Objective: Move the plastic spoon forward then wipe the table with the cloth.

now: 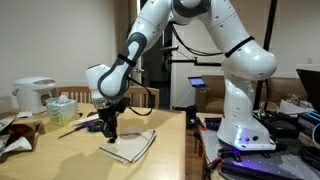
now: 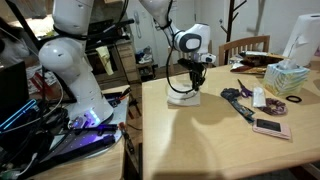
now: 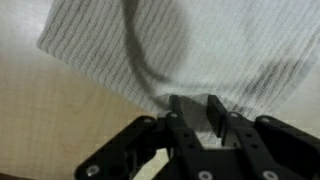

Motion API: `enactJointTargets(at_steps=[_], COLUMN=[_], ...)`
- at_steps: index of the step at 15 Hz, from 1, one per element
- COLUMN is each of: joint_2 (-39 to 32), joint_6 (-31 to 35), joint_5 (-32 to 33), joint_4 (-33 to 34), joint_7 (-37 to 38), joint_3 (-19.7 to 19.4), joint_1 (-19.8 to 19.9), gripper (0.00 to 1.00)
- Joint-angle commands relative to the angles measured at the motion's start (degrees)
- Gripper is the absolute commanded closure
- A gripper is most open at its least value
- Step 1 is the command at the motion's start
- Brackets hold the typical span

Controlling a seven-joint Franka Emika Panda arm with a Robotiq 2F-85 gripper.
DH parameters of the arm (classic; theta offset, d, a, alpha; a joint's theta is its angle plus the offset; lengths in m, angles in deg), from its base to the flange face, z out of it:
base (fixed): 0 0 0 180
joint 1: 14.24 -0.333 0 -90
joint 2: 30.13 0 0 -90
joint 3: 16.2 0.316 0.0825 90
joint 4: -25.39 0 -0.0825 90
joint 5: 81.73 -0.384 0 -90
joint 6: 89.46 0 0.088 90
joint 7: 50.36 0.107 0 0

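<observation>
The robot's gripper has the cloth [image 3: 193, 104] lying almost flat between its fingers, so it should open and gather a thicker fold [image 3: 200, 88] near the edge of the cloth before it wipes.
The beige cloth [image 1: 132, 147] lies rumpled on the light-brown wooden table [image 1: 60, 160], near its edge. It also shows in an exterior view [image 2: 181, 97] and fills the top of the wrist view [image 3: 200, 50]. My gripper [image 1: 110, 132] [image 2: 194, 88] points straight down onto the cloth. In the wrist view the fingers [image 3: 194, 115] are close together, pinching a raised fold of the cloth. I cannot make out the white plastic spoon in any view.
A tissue box [image 1: 62, 108] and a white hot-water dispenser [image 1: 35, 95] stand on the table. A dark purple pair of scissors and a card wallet lie beyond the cloth. The robot base [image 1: 245, 130] stands beside the table.
</observation>
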State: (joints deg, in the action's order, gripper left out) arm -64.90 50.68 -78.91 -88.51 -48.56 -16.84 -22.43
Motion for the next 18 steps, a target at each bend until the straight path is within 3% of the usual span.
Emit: enactJointTargets(at_steps=[1,3,4,5,11,16,17,18], joint_2=[-0.05,-0.05,-0.05,-0.12,-1.59,-3.74,-3.88,-4.02], joint_6=[-0.2,-0.22,-0.23,0.01,1.75,2.34,2.69,2.73], joint_5=[0.67,0.68,0.68,0.3,-0.75,-0.64,-0.7,-0.69], joint_4=[0.18,0.19,0.19,0.18,1.0,2.42,2.45,2.57], joint_7=[0.43,0.41,0.4,0.49,0.62,0.59,0.49,0.52], joint_3=[0.76,0.77,0.77,0.92,1.51,1.4,1.43,1.4], joint_1=[0.74,0.74,0.74,0.88,1.29,1.36,1.48,1.53], gripper=[0.66,0.66,0.41,0.4,0.02,0.0,0.25,0.26])
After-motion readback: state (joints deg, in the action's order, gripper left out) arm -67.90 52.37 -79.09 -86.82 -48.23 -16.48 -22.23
